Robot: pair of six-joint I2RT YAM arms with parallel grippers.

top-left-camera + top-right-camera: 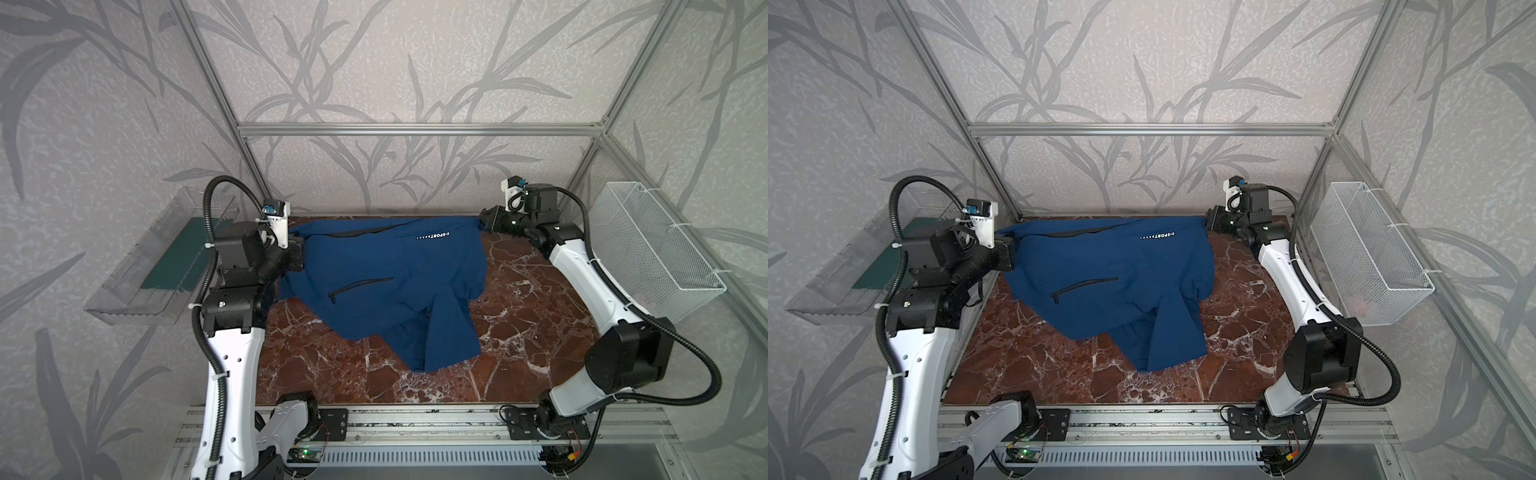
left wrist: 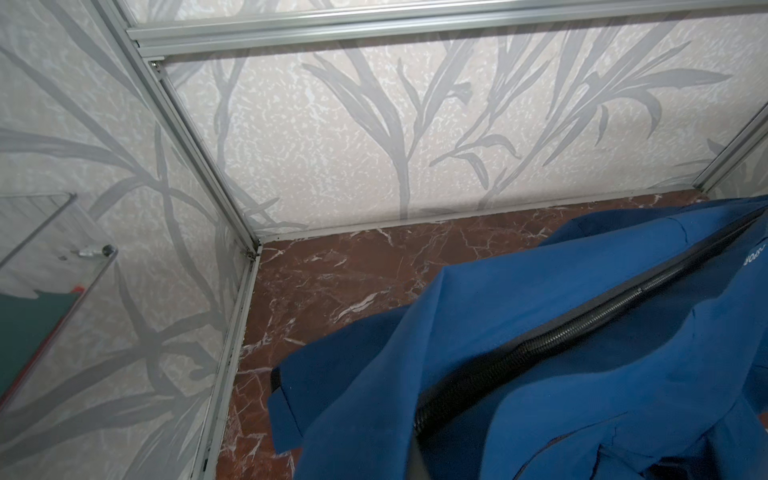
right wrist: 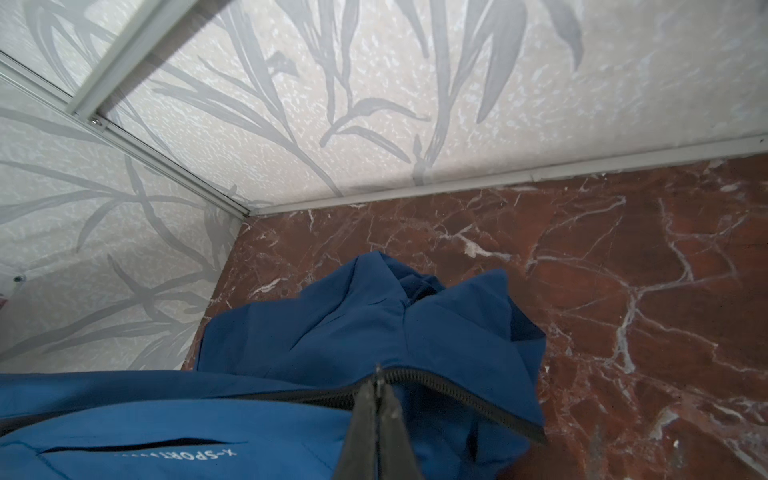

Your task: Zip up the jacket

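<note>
The front zipper (image 1: 352,233) is held up in the air between the robot's left gripper and right gripper, so they should lower it onto the near marble (image 1: 352,360).
The navy-blue jacket (image 1: 374,282) (image 1: 1100,274) is partly lifted off the marble table, its front zipper edge stretched in the air between my two grippers. My left gripper (image 1: 300,249) (image 1: 1011,254) is at the jacket's left end, shut on the fabric. In the left wrist view its fingers are buried under the cloth (image 2: 519,395) beside the black front zipper (image 2: 582,324). My right gripper (image 1: 483,220) (image 1: 1208,219) (image 3: 378,376) is at the right end, shut on the zippered edge. White X-SPORT lettering (image 1: 433,236) sits near the raised edge.
A clear plastic bin (image 1: 124,299) holding a green mat hangs on the left wall. A white wire basket (image 1: 648,249) hangs on the right wall. Aluminium frame posts and the back wall stand beyond both grippers. Bare marble table (image 1: 532,316) shows in front and to the right.
</note>
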